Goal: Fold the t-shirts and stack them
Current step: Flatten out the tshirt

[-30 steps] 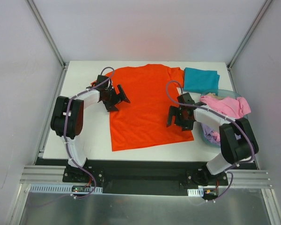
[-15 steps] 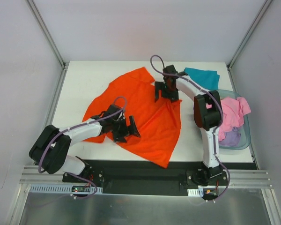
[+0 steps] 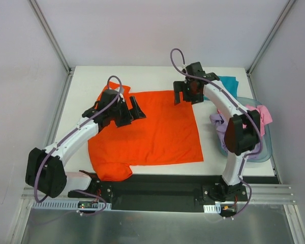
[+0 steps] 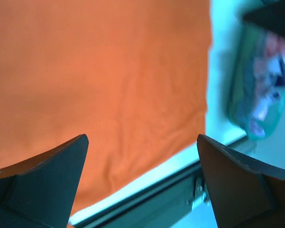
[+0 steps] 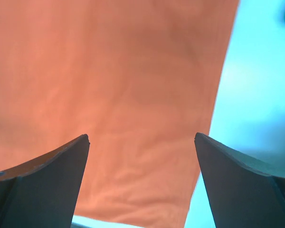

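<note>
I can see the orange-red t-shirt's near sleeve (image 3: 115,172) lying over the table's near edge, so I should move the shirt farther in before my left gripper grabs the sleeve's end (image 3: 106,178).
The orange-red t-shirt (image 3: 152,129) lies spread across the middle of the white table, with a bunched sleeve at the near left corner (image 3: 112,172). It fills the left wrist view (image 4: 109,80) and the right wrist view (image 5: 118,95). My left gripper (image 3: 132,110) is open and empty over the shirt's far left edge. My right gripper (image 3: 181,94) is open and empty over the shirt's far right corner. A folded teal t-shirt (image 3: 227,82) lies at the far right, partly hidden by the right arm. Pink (image 3: 262,113) and lavender (image 3: 218,123) shirts sit in the tub.
The translucent blue tub (image 3: 264,148) stands at the table's right edge, blurred in the left wrist view (image 4: 256,90). The table's near edge and the black rail (image 3: 157,180) lie just below the shirt. White walls enclose the table on three sides.
The orange shirt shifted toward the near left on the table. The left gripper rose over the left part of the shirt and the right gripper rose and moved from the near right to the far right corner; both stand open.
</note>
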Tool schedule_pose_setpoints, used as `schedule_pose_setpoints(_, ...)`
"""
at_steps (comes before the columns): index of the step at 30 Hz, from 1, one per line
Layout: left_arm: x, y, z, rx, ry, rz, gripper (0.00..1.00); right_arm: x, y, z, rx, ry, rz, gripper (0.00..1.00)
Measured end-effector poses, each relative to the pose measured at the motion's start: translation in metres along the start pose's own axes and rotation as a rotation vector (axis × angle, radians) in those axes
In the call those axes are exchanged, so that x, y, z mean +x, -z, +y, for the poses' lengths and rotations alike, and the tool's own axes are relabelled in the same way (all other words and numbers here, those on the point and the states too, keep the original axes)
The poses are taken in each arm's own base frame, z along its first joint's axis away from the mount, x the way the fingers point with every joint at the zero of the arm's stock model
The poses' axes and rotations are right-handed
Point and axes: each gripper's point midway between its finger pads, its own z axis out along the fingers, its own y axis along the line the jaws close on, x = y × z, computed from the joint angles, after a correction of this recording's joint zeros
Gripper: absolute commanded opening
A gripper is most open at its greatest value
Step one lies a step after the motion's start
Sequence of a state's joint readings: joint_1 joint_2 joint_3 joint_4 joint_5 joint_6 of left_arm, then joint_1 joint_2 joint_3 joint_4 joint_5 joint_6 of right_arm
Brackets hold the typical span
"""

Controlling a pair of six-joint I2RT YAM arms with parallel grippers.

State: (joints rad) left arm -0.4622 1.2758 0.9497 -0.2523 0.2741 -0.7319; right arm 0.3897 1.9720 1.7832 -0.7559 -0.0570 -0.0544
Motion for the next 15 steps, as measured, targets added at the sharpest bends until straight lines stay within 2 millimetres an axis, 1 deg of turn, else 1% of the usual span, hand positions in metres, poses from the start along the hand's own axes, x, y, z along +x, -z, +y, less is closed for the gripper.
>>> schedule_pose_setpoints(1, -0.008, -0.002, 0.011, -0.026, 0.023, -0.010, 0.99, 0.012, 0.011, -0.002, 0.002, -0.004, 0.007, 0.97)
schedule_pose_setpoints(2, -0.015, -0.003, 0.024, -0.060, 0.048, -0.016, 0.99, 0.021, 0.018, -0.003, 0.003, -0.007, 0.011, 0.97)
schedule_pose_setpoints(4, -0.023, -0.005, 0.056, -0.142, 0.109, -0.015, 0.99, 0.046, 0.025, -0.007, 0.005, -0.019, 0.027, 0.97)
schedule_pose_setpoints(5, -0.025, -0.005, 0.067, -0.172, 0.130, -0.019, 0.99, 0.062, 0.025, -0.009, 0.009, -0.027, 0.051, 0.97)
schedule_pose_setpoints(7, -0.028, -0.004, 0.088, -0.232, 0.167, -0.021, 0.99, 0.091, 0.020, -0.011, 0.020, -0.041, 0.111, 0.97)
schedule_pose_setpoints(11, -0.028, -0.004, 0.121, -0.315, 0.219, -0.015, 0.99, 0.132, 0.005, -0.007, 0.024, -0.046, 0.206, 0.97)
schedule_pose_setpoints(13, -0.026, -0.004, 0.141, -0.368, 0.255, -0.011, 0.99, 0.142, -0.001, -0.002, 0.017, -0.047, 0.234, 0.97)
schedule_pose_setpoints(15, -0.025, -0.005, 0.160, -0.418, 0.293, -0.003, 0.99, 0.145, -0.008, 0.000, 0.013, -0.052, 0.248, 0.97)
